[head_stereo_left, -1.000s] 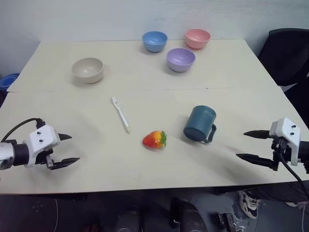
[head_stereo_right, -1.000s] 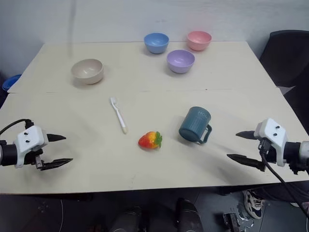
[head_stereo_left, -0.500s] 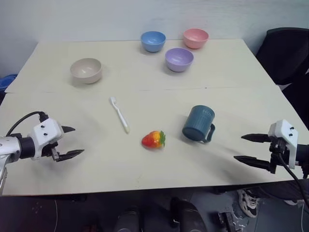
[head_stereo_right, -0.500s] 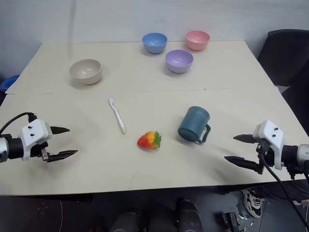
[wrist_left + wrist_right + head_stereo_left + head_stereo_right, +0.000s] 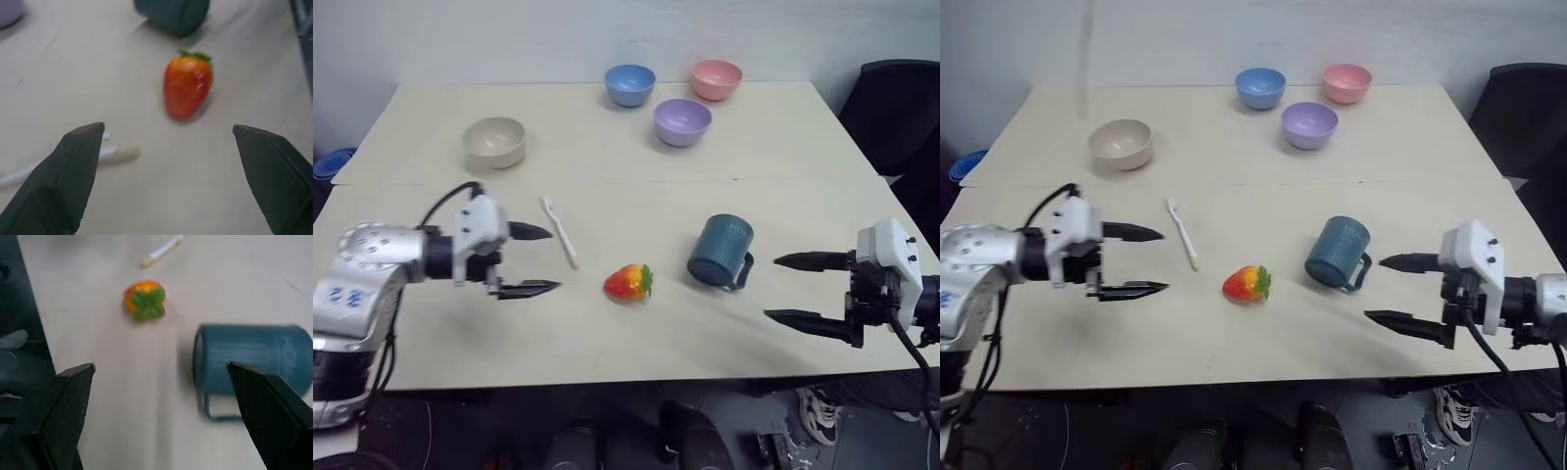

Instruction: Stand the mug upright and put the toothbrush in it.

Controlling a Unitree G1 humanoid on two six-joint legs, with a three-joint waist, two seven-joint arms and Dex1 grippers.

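The toy strawberry point(image 5: 628, 282) lies between the toothbrush and the mug with its pointed end point(image 5: 611, 286) toward my left gripper, so I should keep reaching until my fingers are on both sides of it.
The dark teal mug point(image 5: 719, 251) lies on its side right of the table's middle, its handle toward the front edge; the right wrist view shows the mug point(image 5: 254, 360) too. The white toothbrush point(image 5: 560, 232) lies flat left of centre. My left gripper point(image 5: 541, 260) hovers open just left of the toothbrush, fingers pointing right, nothing between them. Open and empty as well, my right gripper point(image 5: 786, 290) stands right of the mug, pointing left at it. The toothbrush's handle end point(image 5: 120, 152) shows beside my left finger.
A toy strawberry point(image 5: 628, 281) lies between toothbrush and mug. Farther back sit several bowls: beige point(image 5: 494, 141), blue point(image 5: 630, 84), purple point(image 5: 682, 120), pink point(image 5: 717, 78). A black chair point(image 5: 896, 108) stands past the table's right edge.
My left gripper swung right from the table's left edge to beside the toothbrush. My right gripper moved left toward the mug. Both stayed open; the objects did not move.
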